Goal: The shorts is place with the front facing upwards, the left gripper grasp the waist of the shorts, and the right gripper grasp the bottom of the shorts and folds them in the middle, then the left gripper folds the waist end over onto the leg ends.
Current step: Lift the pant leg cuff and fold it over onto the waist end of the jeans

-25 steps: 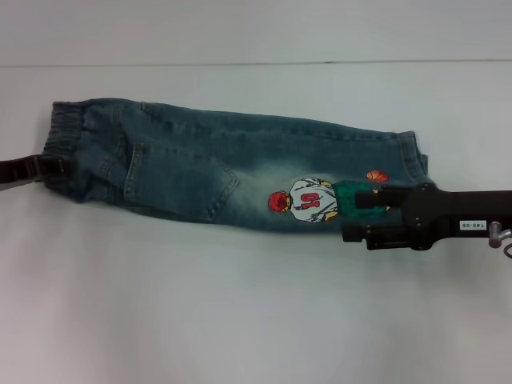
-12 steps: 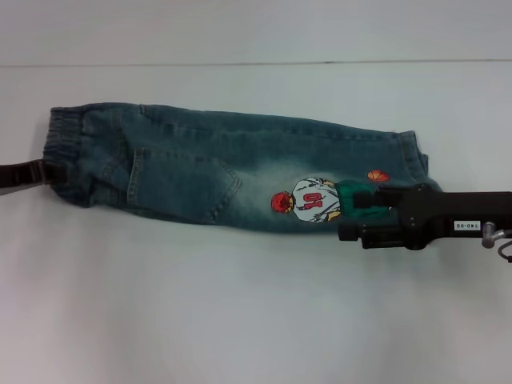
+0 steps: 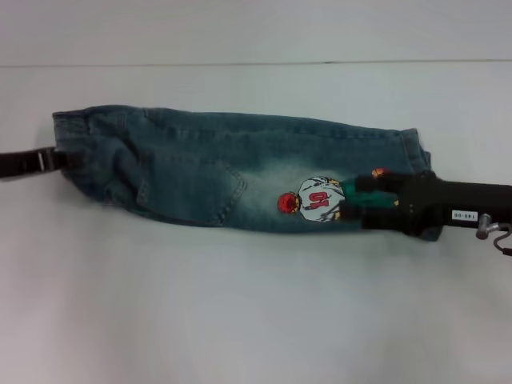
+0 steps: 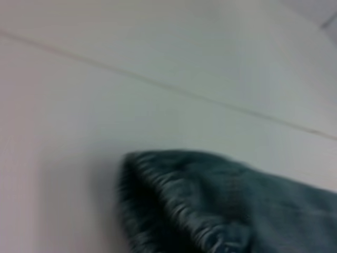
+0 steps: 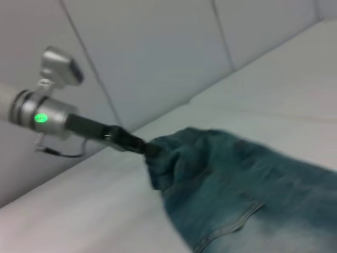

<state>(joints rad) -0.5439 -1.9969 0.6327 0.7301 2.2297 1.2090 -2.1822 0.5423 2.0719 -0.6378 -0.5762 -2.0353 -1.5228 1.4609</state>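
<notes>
My gripper will fold the shorts' waist over, and I expect it to land rumpled over the leg ends, because the shorts bunch up in folds near my left gripper.
The blue denim shorts lie stretched left to right across the white table, folded lengthwise, with the cartoon print facing up. At the left end my left gripper is shut on the waist of the shorts, which looks bunched up in folds. The right wrist view shows that same left gripper pinching the waist. The ruffled waist shows at the bottom of the left wrist view. My right gripper lies over the bottom of the shorts, just right of the print, hiding part of the hems.
The white table spreads wide in front of the shorts. A seam line runs across the table top beyond the shorts.
The right gripper has stayed over the leg end. The left gripper has pinched the waist, and the denim near it now looks bunched up.
</notes>
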